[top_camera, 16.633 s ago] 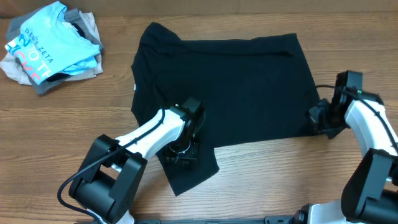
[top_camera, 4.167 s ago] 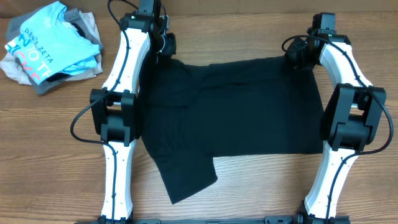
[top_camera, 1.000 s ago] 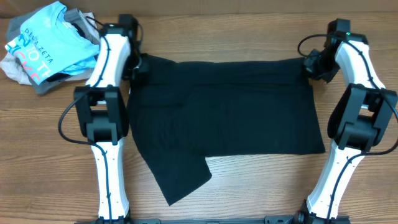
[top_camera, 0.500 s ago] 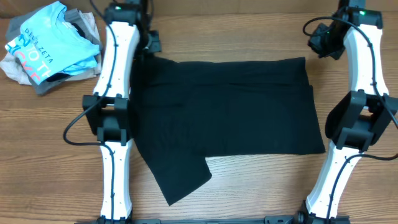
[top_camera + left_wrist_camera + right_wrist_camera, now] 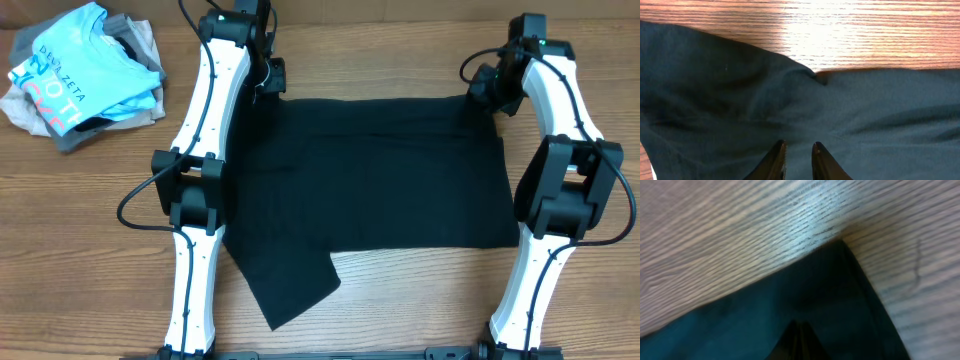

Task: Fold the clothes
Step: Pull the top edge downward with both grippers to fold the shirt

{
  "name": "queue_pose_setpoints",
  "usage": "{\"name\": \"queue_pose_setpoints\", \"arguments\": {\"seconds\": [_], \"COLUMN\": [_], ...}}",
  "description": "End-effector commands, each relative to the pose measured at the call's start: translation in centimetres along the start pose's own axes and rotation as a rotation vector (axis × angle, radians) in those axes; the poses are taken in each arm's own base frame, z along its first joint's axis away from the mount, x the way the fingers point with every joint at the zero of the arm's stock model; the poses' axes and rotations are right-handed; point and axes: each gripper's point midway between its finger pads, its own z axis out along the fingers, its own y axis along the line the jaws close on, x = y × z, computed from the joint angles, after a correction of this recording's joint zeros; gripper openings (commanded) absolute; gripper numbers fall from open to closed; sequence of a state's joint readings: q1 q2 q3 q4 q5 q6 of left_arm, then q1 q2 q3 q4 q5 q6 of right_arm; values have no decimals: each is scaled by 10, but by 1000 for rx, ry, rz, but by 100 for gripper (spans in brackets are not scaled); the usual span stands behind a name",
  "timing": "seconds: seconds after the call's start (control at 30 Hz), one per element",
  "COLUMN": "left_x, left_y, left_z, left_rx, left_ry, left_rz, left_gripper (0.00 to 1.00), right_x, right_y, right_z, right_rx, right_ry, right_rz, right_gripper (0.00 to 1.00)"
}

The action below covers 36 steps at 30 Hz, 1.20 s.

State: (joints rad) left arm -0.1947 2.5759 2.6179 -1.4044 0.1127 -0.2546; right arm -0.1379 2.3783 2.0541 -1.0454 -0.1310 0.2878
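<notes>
The black garment's far edge (image 5: 816,76) has a kink beside my left gripper. I should open my left gripper, move it to the garment's nearest corner and straighten that edge before I fold.
The clothes (image 5: 380,170) are one plain black garment, spread flat across the middle of the table, with a flap (image 5: 295,285) sticking out at the lower left. My left gripper (image 5: 268,78) sits at its far left corner. In the left wrist view that left gripper (image 5: 799,147) has a narrow gap between its fingers and hovers over wrinkled black fabric (image 5: 865,110), gripping nothing. My right gripper (image 5: 488,88) is at the far right corner. In the right wrist view the right gripper (image 5: 797,325) is shut over the cloth (image 5: 740,320). Whether it pinches fabric does not show.
A pile of other garments (image 5: 80,75), topped by a light blue tee with lettering, lies at the far left corner. Bare wooden table (image 5: 420,300) runs along the near side and beyond the garment's far edge. Both arms stretch along the garment's left and right sides.
Both grippers have come back inward onto the garment's far corners. The left jaws have parted slightly. The garment has stayed where it was.
</notes>
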Motion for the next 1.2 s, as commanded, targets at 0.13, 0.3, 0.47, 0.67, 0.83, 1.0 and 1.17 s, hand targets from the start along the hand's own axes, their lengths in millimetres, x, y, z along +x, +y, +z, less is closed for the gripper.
{"name": "queue_pose_setpoints", "arguments": {"seconds": [0.13, 0.3, 0.47, 0.67, 0.83, 1.0, 1.17], "left_x": [1, 3, 3, 1, -6, -11, -8], "left_y": [-1, -1, -1, 4, 1, -14, -16], "left_z": [4, 4, 4, 4, 5, 6, 20], "left_rx": [9, 7, 6, -19, -8, 68, 92], "left_ry": [9, 16, 19, 6, -19, -37, -8], "left_rz": [4, 3, 3, 3, 7, 44, 51], "left_gripper": [36, 44, 52, 57, 62, 52, 33], "right_x": [4, -8, -9, -22, -37, -38, -37], "right_y": [-4, -2, -12, -27, -32, -48, -61], "right_z": [32, 45, 66, 72, 71, 72, 72], "right_rx": [-37, -54, -25, 17, 52, 108, 126], "right_ry": [-10, -57, -62, -112, -181, -188, -172], "right_rz": [31, 20, 38, 65, 65, 81, 101], "right_gripper": [4, 4, 4, 4, 4, 4, 4]}}
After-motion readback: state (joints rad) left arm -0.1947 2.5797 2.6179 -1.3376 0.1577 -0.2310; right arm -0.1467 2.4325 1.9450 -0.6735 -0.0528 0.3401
